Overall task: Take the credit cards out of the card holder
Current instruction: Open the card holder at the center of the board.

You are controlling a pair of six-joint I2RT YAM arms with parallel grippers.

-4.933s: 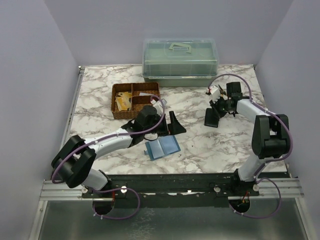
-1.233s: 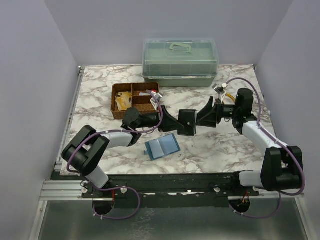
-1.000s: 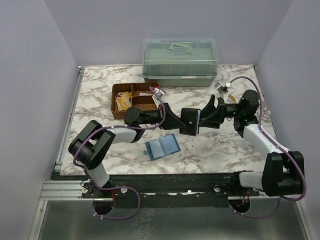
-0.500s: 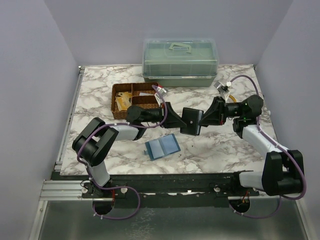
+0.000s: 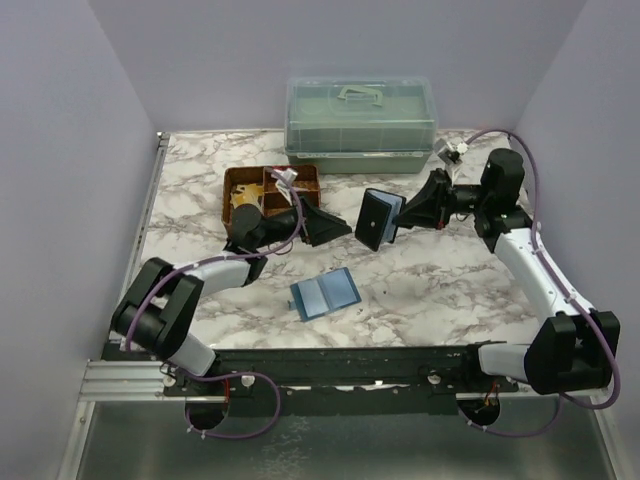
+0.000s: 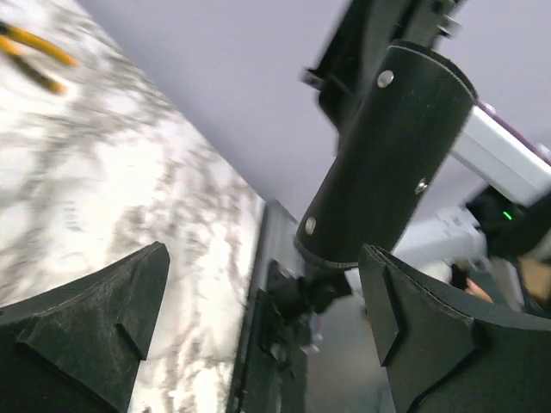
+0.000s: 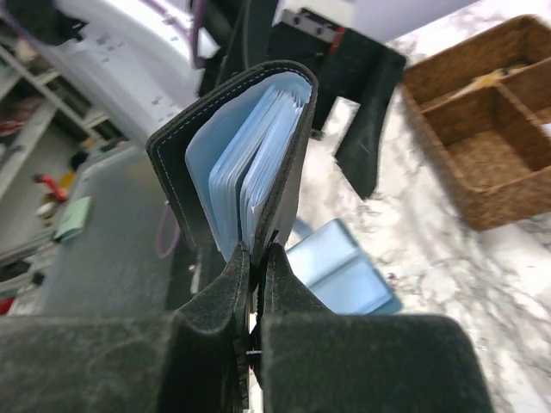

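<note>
The card holder's black cover (image 5: 375,218) faces my left gripper and hides the credit cards, so I should open the card holder out and turn my left gripper toward the card holder's leaves (image 7: 261,151).
The black card holder (image 5: 379,219) hangs in the air over the middle of the table, a little open, with my right gripper (image 5: 408,213) shut on one of its covers. In the right wrist view the card holder (image 7: 232,155) shows blue-grey leaves fanned between the black covers, and my right gripper (image 7: 256,255) pinches the cover's edge. I cannot make out separate credit cards among the leaves. My left gripper (image 5: 328,226) stands open just left of the holder, apart from it. In the left wrist view the left gripper (image 6: 263,258) has nothing between its fingers.
A light-blue flat folder (image 5: 325,294) lies open on the marble near the front centre. A brown divided basket (image 5: 312,178) sits behind the left arm. A lidded translucent green bin (image 5: 360,122) stands at the back edge.
The left gripper has opened, let go of the card holder and drawn back to the left. The right gripper has shut on the holder and carried it up.
</note>
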